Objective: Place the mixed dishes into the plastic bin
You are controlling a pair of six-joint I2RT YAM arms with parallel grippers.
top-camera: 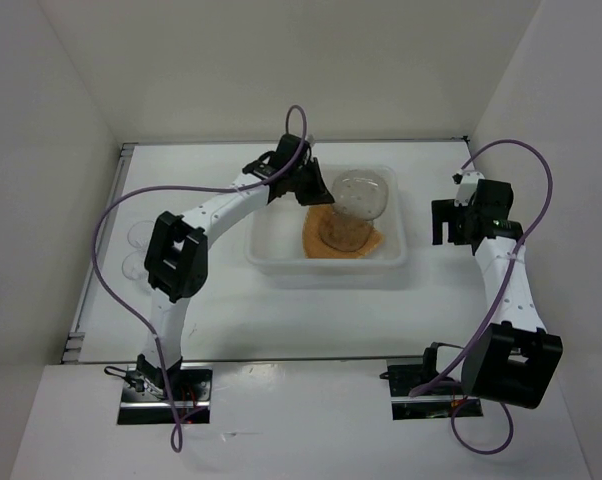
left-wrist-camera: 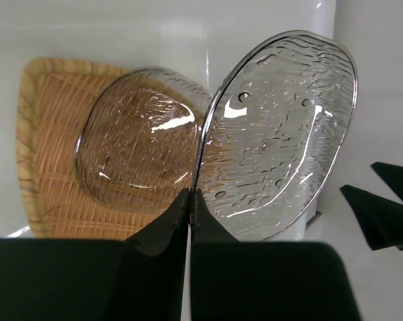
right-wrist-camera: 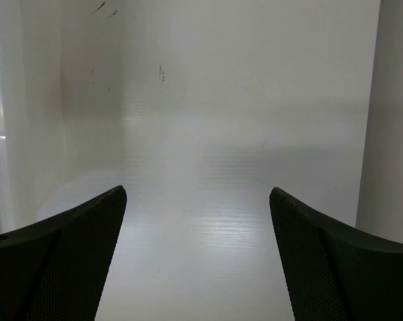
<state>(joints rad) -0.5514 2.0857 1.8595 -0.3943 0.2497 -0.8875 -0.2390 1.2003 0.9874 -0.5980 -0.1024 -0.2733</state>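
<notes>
My left gripper should keep lowering the tilted dish (top-camera: pixel 361 193), which is inside the bin's sides with its edge over the second dish (top-camera: pixel 345 234), and let it go there.
My left gripper (top-camera: pixel 316 190) (left-wrist-camera: pixel 190 195) is shut on the rim of a pale-grey translucent dish (top-camera: pixel 364 193) (left-wrist-camera: pixel 282 134) and holds it tilted on edge above the plastic bin (top-camera: pixel 271 255). Inside the bin lies the tan-orange woven plate (top-camera: pixel 316 240) (left-wrist-camera: pixel 44 147) with a second translucent dish (top-camera: pixel 346 232) (left-wrist-camera: pixel 138 144) resting on it. My right gripper (top-camera: pixel 443 222) (right-wrist-camera: pixel 198 200) is open and empty, to the right of the bin above the white table. Two small clear cups (top-camera: pixel 138 250) stand at the far left, faint.
White walls enclose the table on three sides. The bin's right wall (right-wrist-camera: pixel 7 154) shows at the left edge of the right wrist view. The right gripper's fingers (left-wrist-camera: pixel 382 214) show at the right edge of the left wrist view.
</notes>
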